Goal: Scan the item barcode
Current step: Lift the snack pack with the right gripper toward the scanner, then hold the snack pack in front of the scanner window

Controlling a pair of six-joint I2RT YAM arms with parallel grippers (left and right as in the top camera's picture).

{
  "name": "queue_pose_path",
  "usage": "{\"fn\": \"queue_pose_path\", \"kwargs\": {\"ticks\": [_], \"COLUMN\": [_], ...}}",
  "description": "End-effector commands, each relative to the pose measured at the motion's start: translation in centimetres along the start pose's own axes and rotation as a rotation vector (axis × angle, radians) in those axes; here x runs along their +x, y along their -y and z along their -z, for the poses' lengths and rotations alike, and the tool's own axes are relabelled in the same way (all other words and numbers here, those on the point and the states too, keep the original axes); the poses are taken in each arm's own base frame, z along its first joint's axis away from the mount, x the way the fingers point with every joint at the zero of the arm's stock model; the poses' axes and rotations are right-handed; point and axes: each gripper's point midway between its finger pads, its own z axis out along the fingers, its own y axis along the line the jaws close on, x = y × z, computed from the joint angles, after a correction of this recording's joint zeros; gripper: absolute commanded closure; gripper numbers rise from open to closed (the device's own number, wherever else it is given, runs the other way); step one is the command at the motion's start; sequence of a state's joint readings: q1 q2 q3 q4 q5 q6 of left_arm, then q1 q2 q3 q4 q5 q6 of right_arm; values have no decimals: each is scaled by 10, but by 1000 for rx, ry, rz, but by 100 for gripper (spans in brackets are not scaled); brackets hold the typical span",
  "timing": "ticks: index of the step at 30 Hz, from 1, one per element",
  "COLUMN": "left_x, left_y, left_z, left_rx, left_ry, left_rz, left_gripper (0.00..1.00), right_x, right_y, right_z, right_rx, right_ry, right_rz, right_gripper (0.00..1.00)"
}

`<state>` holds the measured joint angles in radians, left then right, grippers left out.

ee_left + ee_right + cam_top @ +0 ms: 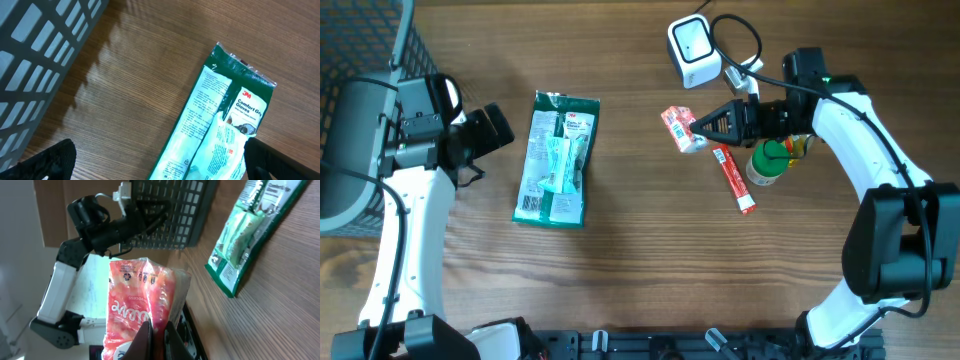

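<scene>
My right gripper should turn the pink-red snack packet (682, 128) back to face the white barcode scanner (694, 47), because the snack packet is pointing away from the scanner, toward the green glove packet.
My right gripper (703, 126) is shut on a pink-red snack packet (678, 128), gripping it by one edge well above the table. In the right wrist view the packet (142, 297) stands up from between my closed fingers (146, 339). The white barcode scanner (692, 50) sits at the back, a little above and behind the packet, with its cable running right. My left gripper (492, 128) stands open next to a green glove packet (557, 158). In the left wrist view that packet (220, 125) lies flat, reaching toward the right finger (270, 160).
A dark mesh basket (360, 100) stands at the far left edge. A long red stick packet (733, 180) and a green-capped bottle (770, 160) lie under my right arm. Bare wood spreads across the middle and front of the table.
</scene>
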<state>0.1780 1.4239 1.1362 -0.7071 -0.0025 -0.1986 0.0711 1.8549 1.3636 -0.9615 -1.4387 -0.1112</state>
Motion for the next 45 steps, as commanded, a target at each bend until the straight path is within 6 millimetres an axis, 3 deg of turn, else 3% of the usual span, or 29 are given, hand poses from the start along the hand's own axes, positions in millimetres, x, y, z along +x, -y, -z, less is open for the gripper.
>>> {"fn": "queue_pose_path", "kwargs": {"ticks": [1, 8, 13, 15, 18, 20, 21, 23, 27, 30, 33, 37, 45], "left_x": [-3, -3, -3, -3, -3, -3, -3, -3, -3, -3, -3, -3, -3], "left_y": [-1, -1, -1, -1, -1, -1, -1, -1, -1, -1, -1, -1, -1], "left_z": [1, 1, 1, 1, 1, 1, 1, 1, 1, 1, 1, 1, 1], "left_rx": [-3, -3, -3, -3, -3, -3, -3, -3, -3, -3, -3, -3, -3], "left_ry": [10, 10, 10, 10, 10, 10, 10, 10, 10, 10, 10, 10, 10], "left_rz": [-9, -9, -9, -9, -9, -9, -9, -9, -9, -9, -9, -9, -9], "left_gripper": [0, 0, 0, 0, 0, 0, 0, 0, 0, 0, 0, 0, 0], "right_x": [0, 9, 13, 12, 3, -13, -21, -49, -85, -94, -100, -119, -155], "right_y": [-14, -59, -42, -22, 24, 30, 26, -10, -69, -104, -113, -105, -30], "right_z": [1, 7, 8, 8, 15, 20, 21, 26, 57, 86, 101, 98, 67], "right_rx": [-52, -19, 193, 324, 651, 769, 801, 868, 1037, 1159, 1254, 1312, 1489], "right_ry": [8, 21, 8, -1, -3, 50, 69, 141, 285, 367, 358, 283, 132], "right_rz": [79, 228, 226, 202, 216, 216, 236, 322, 432, 479, 579, 734, 786], "right_gripper": [96, 96, 96, 96, 96, 96, 96, 96, 96, 96, 96, 96, 96]}}
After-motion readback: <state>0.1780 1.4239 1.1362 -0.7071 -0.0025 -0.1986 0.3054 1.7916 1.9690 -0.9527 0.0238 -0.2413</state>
